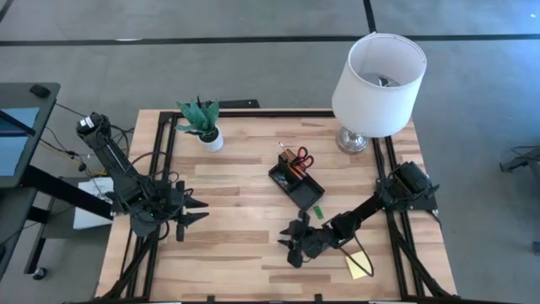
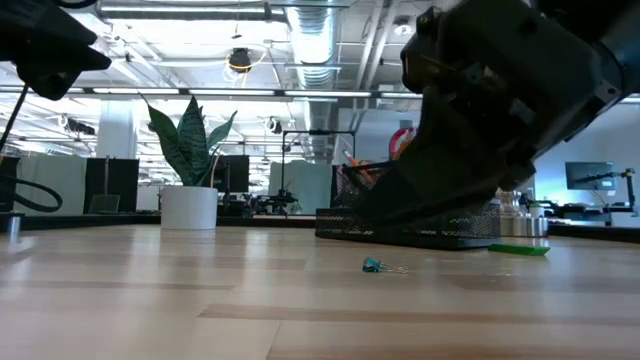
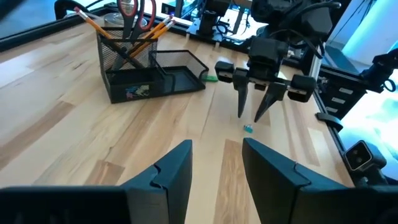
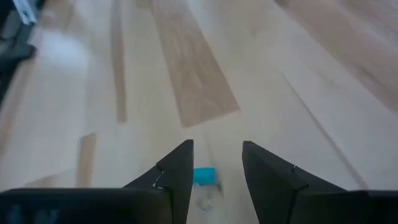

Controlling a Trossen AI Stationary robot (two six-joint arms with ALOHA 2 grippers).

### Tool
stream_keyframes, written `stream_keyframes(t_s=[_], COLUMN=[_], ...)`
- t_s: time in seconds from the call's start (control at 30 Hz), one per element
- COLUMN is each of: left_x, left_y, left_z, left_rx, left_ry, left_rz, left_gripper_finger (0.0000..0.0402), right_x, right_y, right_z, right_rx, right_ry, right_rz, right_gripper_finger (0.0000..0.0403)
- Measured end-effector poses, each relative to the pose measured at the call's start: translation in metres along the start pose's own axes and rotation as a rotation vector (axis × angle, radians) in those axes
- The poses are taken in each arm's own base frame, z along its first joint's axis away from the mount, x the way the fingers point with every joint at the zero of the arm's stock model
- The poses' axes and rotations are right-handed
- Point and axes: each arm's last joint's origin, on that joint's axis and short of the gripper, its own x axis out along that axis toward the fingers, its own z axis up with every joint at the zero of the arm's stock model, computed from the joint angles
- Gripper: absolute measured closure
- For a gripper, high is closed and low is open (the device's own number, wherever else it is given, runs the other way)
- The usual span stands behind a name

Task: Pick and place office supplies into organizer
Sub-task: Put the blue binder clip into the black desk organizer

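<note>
The fingers of the robot's right gripper are too high above the teal clip (image 2: 373, 265), so the robot should spread them wider and bring them down around its teal body (image 4: 204, 176) before closing.
The black mesh organizer (image 1: 297, 179) stands mid-table, with red-handled scissors (image 3: 137, 11) and orange pencils (image 3: 93, 23) upright in its tall cup. A small teal clip (image 4: 203, 176) lies flat on the wood. My right gripper (image 3: 249, 116) hangs open just over it. In the right wrist view a fingertip stands on either side of the clip, without plain contact. A green block (image 1: 319, 211) and a yellow sticky-note pad (image 1: 359, 264) lie near the right arm. My left gripper (image 1: 201, 213) waits open at the table's left, holding nothing.
A potted plant (image 1: 202, 122) stands at the far left of the table. A white-shaded lamp (image 1: 378, 80) stands at the far right. Black frame rails run along the table's left and right edges. Bare wood lies between the two grippers.
</note>
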Motion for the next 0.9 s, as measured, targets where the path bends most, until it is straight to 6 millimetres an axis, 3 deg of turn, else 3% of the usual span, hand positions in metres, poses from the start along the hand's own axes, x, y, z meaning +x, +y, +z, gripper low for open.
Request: stream_keyframes(t_s=[0.47, 0.6, 0.9], left_x=[0.000, 0.000, 0.000], left_y=[0.001, 0.001, 0.001], left_z=[-0.001, -0.001, -0.001], left_rx=[-0.001, -0.001, -0.033], left_ry=[0.007, 0.007, 0.008], left_rz=[0.004, 0.004, 0.005], left_gripper_finger=[0.0265, 0.0265, 0.0265], right_x=[-0.001, 0.004, 0.010], right_y=[0.004, 0.002, -0.003], right_z=[-0.009, -0.016, -0.012], right_rx=[-0.021, -0.046, -0.028], right_ry=[0.044, 0.067, 0.048], right_rz=[0.029, 0.025, 0.016], right_gripper_finger=[0.0292, 0.0271, 0.0203])
